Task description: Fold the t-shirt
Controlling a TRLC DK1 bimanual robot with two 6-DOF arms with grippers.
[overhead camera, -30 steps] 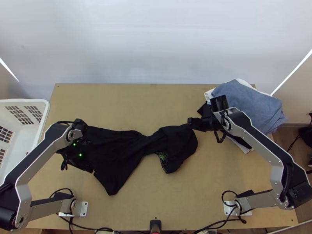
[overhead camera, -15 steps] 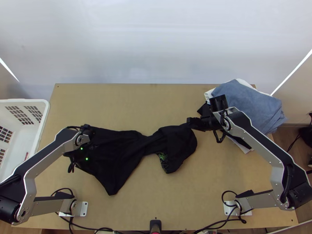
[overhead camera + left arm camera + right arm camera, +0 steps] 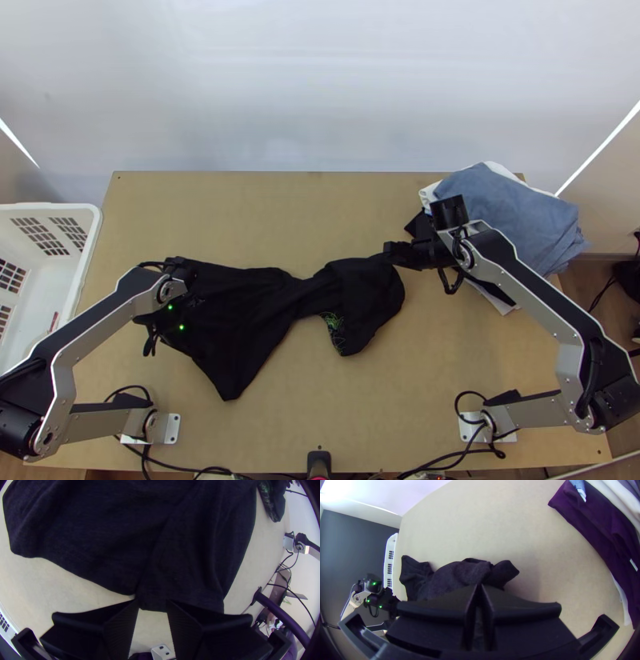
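The black t-shirt (image 3: 248, 316) will unfold and show more print when I lift and stretch it, since the green-patterned patch (image 3: 334, 330) stops at a folded edge of the t-shirt.
The black t-shirt (image 3: 248, 320) lies bunched lengthwise across the table, pinched narrow near its middle, with a green-patterned patch toward its right end. Over its left end is my left gripper (image 3: 174, 318). In the left wrist view, the left gripper (image 3: 152, 604) is open, a hem of the t-shirt (image 3: 186, 563) lying at and just beyond its fingertips. My right gripper (image 3: 394, 251) is at the shirt's upper right end. The right wrist view has the right gripper (image 3: 479, 588) shut on a bit of the t-shirt (image 3: 453, 576), whose crumpled length extends beyond the fingers.
A stack of folded clothes, blue on top (image 3: 512, 216), sits at the table's back right, next to the right gripper. A white basket (image 3: 90, 232) stands at the left edge. Bare wood (image 3: 304, 216) runs behind the shirt; more lies in front of it.
The left gripper has moved down toward the shirt's left end, mostly in the first half second. The right arm has stayed still, and the shirt looks nearly the same.
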